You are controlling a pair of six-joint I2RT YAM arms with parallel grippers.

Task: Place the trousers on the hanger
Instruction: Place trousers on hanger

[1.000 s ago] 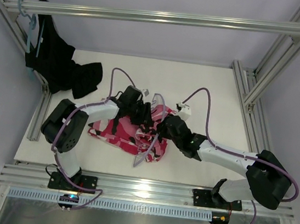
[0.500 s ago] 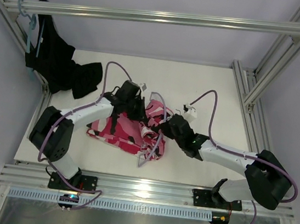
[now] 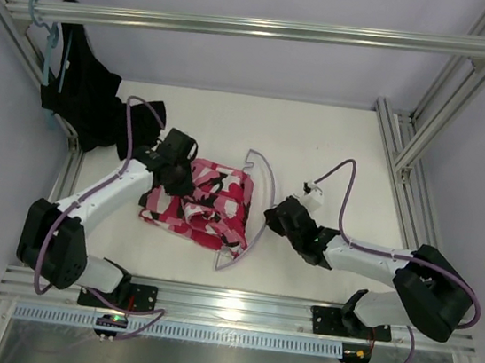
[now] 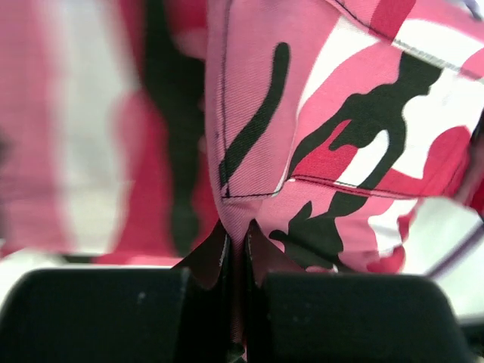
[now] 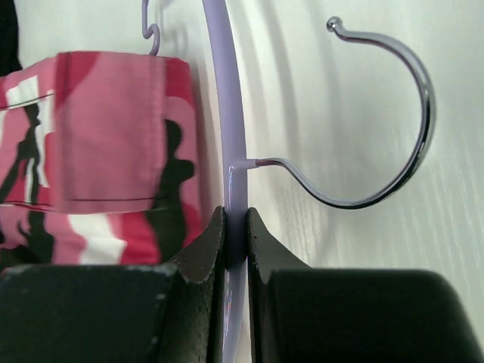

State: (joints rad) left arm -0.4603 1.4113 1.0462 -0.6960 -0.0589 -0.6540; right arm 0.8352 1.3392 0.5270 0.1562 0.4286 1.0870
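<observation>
The trousers lie bunched (image 3: 210,211) between the hanger and my left gripper. Next, my right gripper draws the hanger away (image 3: 272,187) to straighten the cloth before the lift.
The pink, crimson, white and black camouflage trousers (image 3: 208,204) lie bunched on the white table. My left gripper (image 3: 183,174) is at their left edge, shut on a fold of the fabric (image 4: 235,231); the printed cloth (image 4: 333,113) fills that wrist view. The pale lilac hanger (image 3: 269,185) arcs along the trousers' right side, its lower end sticking out past the cloth's near edge. My right gripper (image 3: 271,214) is shut on the hanger's bar (image 5: 236,219), just below where the metal hook (image 5: 408,113) joins it. A trouser edge (image 5: 106,128) lies left of the bar.
A black garment (image 3: 92,99) hangs on a teal hanger (image 3: 44,26) at the back left, draping onto the table. An aluminium rail (image 3: 245,25) crosses overhead. Frame posts (image 3: 409,141) stand at the right, and a rail (image 3: 235,306) runs along the near edge.
Both grippers have closed, the left on trouser fabric and the right on the hanger. The left arm drew left with the cloth; the right pulled the hanger to the right.
</observation>
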